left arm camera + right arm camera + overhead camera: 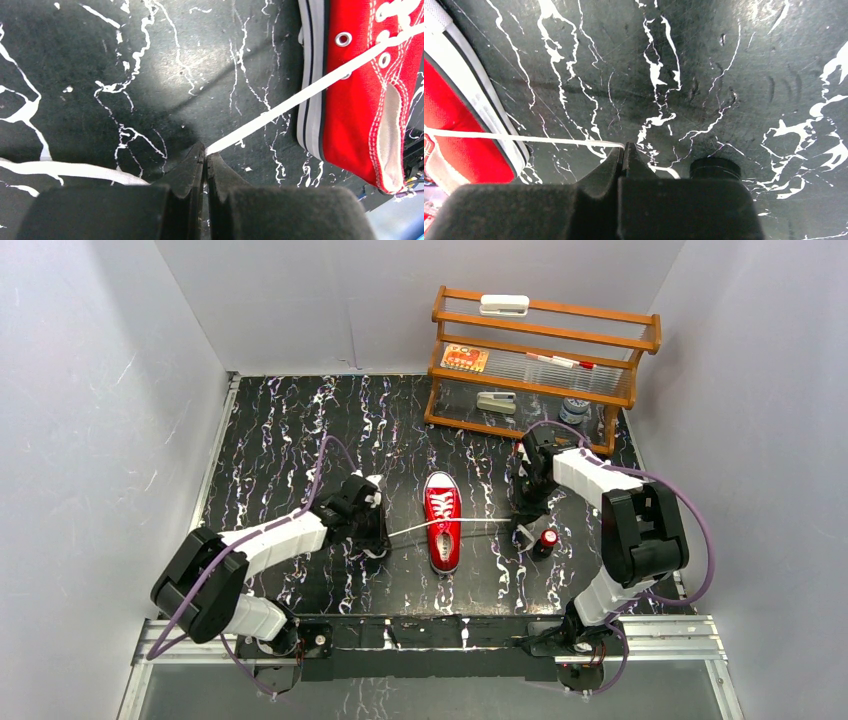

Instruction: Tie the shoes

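Note:
I should use my left gripper to grab its lace beside the eyelets before my right gripper brings its own lace across, because my left gripper is pinching its lace far from the red sneaker.
A small red sneaker with a white sole and toe cap lies in the middle of the black marbled table, toe pointing away. Its two white laces stretch out sideways, taut. My left gripper sits left of the shoe, shut on the left lace; in the left wrist view that lace runs from the shoe into the pinched fingertips of the left gripper. My right gripper is right of the shoe, shut on the right lace; the right gripper pinches the lace coming from the shoe.
A small red-and-black cylinder stands just right of the right gripper, its black base close to the fingers. A wooden rack with small items stands at the back right. Grey walls enclose the table.

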Tool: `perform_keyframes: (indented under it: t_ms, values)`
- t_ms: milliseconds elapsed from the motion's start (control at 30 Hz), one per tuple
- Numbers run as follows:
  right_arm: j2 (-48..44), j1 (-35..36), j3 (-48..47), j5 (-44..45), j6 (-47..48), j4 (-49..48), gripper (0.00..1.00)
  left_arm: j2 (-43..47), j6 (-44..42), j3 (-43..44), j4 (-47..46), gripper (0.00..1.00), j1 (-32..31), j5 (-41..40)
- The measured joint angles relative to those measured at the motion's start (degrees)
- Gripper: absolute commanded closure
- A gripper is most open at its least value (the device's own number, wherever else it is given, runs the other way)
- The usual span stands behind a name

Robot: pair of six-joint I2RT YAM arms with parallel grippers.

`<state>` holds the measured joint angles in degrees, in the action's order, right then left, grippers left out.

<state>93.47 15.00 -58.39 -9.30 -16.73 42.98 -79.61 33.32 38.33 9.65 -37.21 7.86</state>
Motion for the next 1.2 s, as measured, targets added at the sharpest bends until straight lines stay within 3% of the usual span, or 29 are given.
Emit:
perform_keyframes:
  t_ms: [333,467,533,633,800,1000,1200]
  values:
    - [-1.66,-0.15,1.14,-4.48,0.81,-4.15,1.00,1.81,-2.14,-2.84,-3.28,0.99,1.40,5.57]
    - [-2.67,-0.59,1.18,-9.07,1.84,-4.55,1.00,1.70,-5.31,-2.58,-3.72,0.65,1.49,9.70]
    - [-2.67,-0.66,1.18,-10.49,2.14,-4.50,1.00,0.87,-6.88,-1.46,-3.15,0.54,1.49,11.02]
    - [-2.67,-0.68,1.18,-12.37,2.58,-4.52,1.00,-2.43,-10.12,1.75,-2.54,0.46,1.49,12.50]
    - [-2.67,-0.70,1.18,-14.69,3.26,-4.57,1.00,-8.52,-14.99,6.29,-2.14,0.47,1.49,14.21]
    - [-2.67,-0.70,1.18,-16.20,3.45,-4.55,1.00,-12.90,-17.92,9.18,-3.54,0.60,1.53,15.72]
    - [-2.67,-0.70,1.18,-16.85,3.45,-4.55,1.00,-13.57,-18.29,9.35,-5.27,0.57,1.53,16.52]
